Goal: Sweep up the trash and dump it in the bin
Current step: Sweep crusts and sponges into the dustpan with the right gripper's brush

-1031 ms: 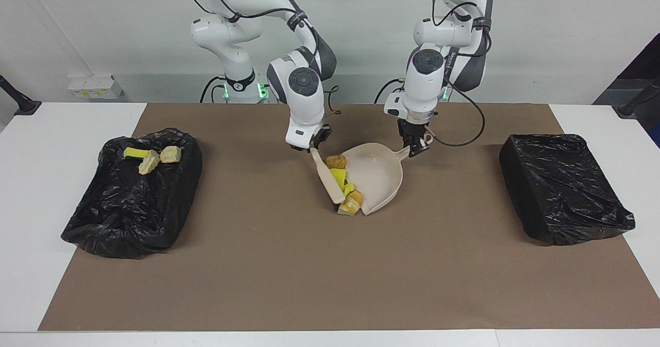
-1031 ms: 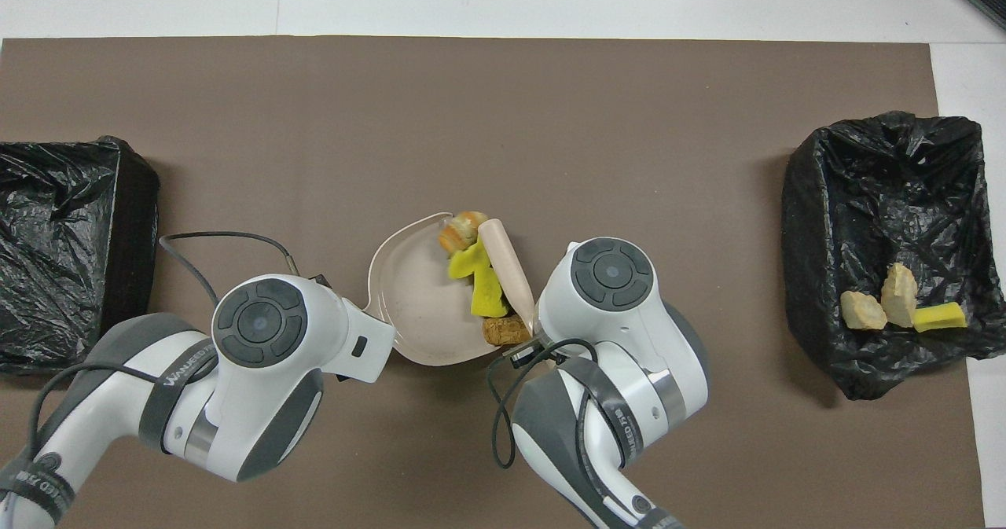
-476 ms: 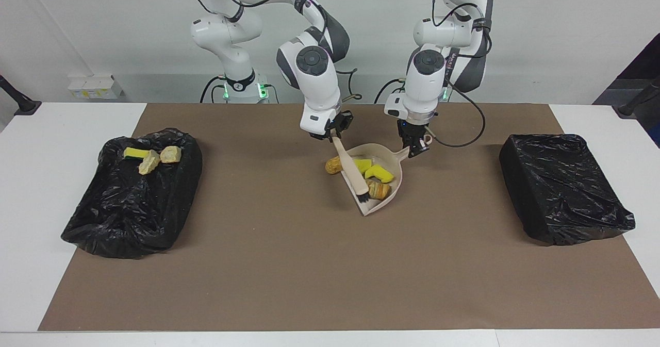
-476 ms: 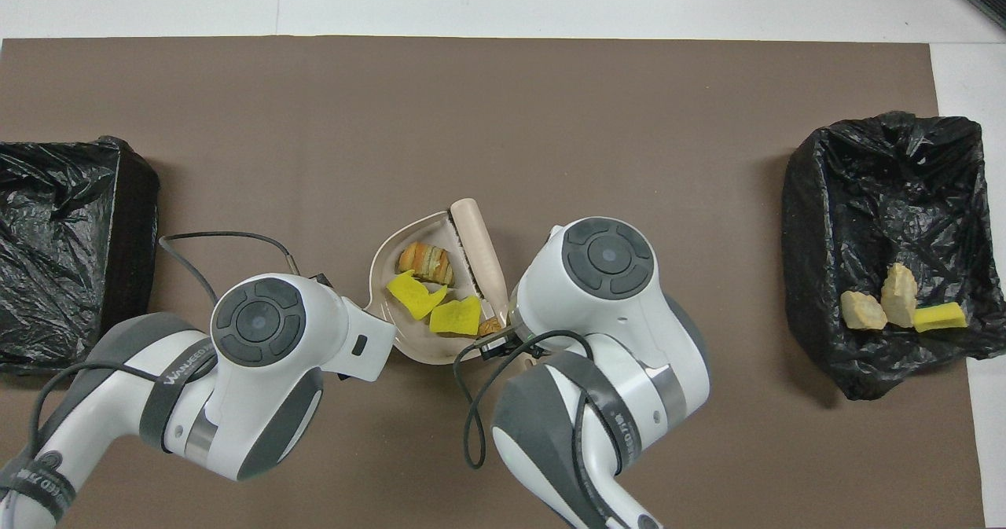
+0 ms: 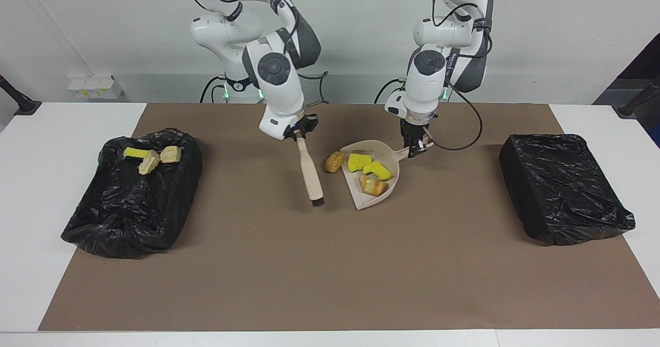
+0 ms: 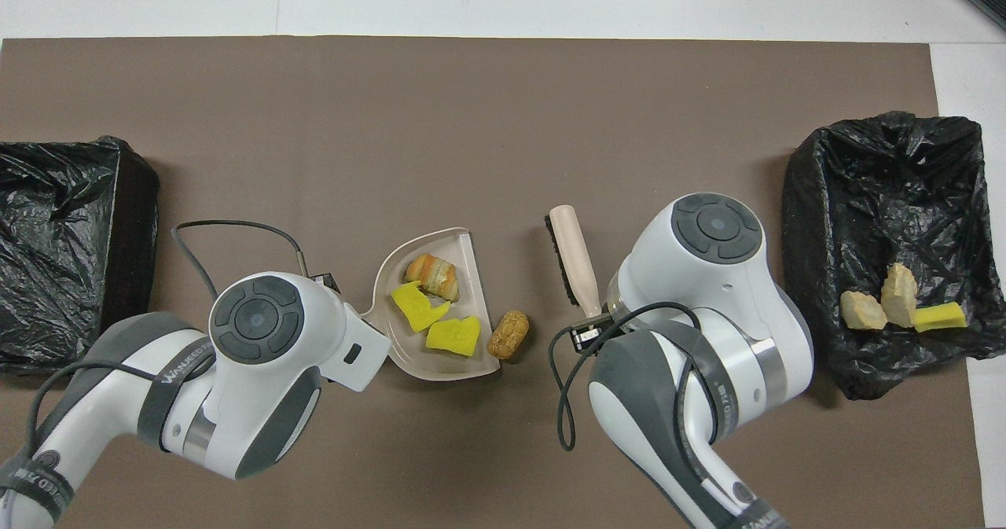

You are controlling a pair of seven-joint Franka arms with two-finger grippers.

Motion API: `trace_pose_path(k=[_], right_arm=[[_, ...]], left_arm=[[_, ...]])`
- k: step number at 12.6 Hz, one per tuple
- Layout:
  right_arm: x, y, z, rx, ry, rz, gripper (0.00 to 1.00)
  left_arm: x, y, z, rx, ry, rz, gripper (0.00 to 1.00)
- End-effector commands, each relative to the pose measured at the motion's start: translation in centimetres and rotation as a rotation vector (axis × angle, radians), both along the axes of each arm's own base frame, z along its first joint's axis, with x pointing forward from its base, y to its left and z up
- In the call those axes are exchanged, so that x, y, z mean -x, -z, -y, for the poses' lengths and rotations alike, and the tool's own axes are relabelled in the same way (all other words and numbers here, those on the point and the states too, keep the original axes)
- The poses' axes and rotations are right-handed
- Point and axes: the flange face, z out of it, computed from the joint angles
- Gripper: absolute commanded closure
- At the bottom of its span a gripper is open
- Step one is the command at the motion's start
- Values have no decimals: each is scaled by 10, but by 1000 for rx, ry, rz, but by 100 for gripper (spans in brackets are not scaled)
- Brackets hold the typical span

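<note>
The brown chunk [image 6: 509,335] is just outside the dustpan's opening, so the robot's right gripper should bring the brush back and sweep the chunk into the dustpan [image 6: 469,298] before dumping.
My left gripper [image 5: 416,148] is shut on the handle of the beige dustpan [image 5: 367,197], which sits low at the middle of the mat. In the pan [image 6: 452,365] lie two yellow sponge scraps [image 5: 357,162] [image 6: 418,309] and a crusty bread chunk [image 5: 372,184] [image 6: 432,273]. One brown chunk [image 5: 335,161] [image 6: 508,334] lies on the mat just outside the pan's mouth. My right gripper [image 5: 300,130] is shut on the handle of the beige brush [image 5: 311,174] [image 6: 574,258]. The brush hangs with its bristle end low over the mat, apart from the pan, toward the right arm's end.
A black-lined bin [image 5: 129,208] [image 6: 888,183] at the right arm's end holds three trash pieces [image 5: 150,159] [image 6: 884,305]. A second black-lined bin [image 5: 562,187] [image 6: 63,230] stands at the left arm's end. A brown mat [image 5: 309,275] covers the table.
The brush swept three pieces into the pan, then drew away toward the right arm's end. The brown chunk stayed outside the pan's mouth. The pan turned a little.
</note>
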Motion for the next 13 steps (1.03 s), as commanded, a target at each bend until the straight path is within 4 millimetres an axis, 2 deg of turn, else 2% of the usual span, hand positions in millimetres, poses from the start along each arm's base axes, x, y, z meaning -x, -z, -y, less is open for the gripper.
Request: trace_pose_path(k=[1,3,5,6,8,9,10,12,13], right_arm=[[28,25,-18,20,3,46,100],[41,44,-52,29,52,54,100],[57,53,-106,23,118,80,100],[55,53,-128,15,163,87,100],[52,35,-178,-40,238,76,100],[46,24,-187,-64,258,65,100],[43,20,-186,-63,263,61,100],[37,24,-169,-25,257,43,100],[32,25,-152,10,268,10,100]], left_arm=[[0,2,-9,-1,33,-27,100],[1,3,-11,-2,28,-28,100],[4,5,-13,-8,15,-35,100],[4,4,-13,-8,12,-33,100],[1,5,-16,-6,-1,-34,100],[0,5,-17,-6,-10,-35,100],[-1,4,-18,-5,-26,-33,100],[-4,2,-19,-1,-92,-23,100],[-5,2,-19,3,-144,-19,100]])
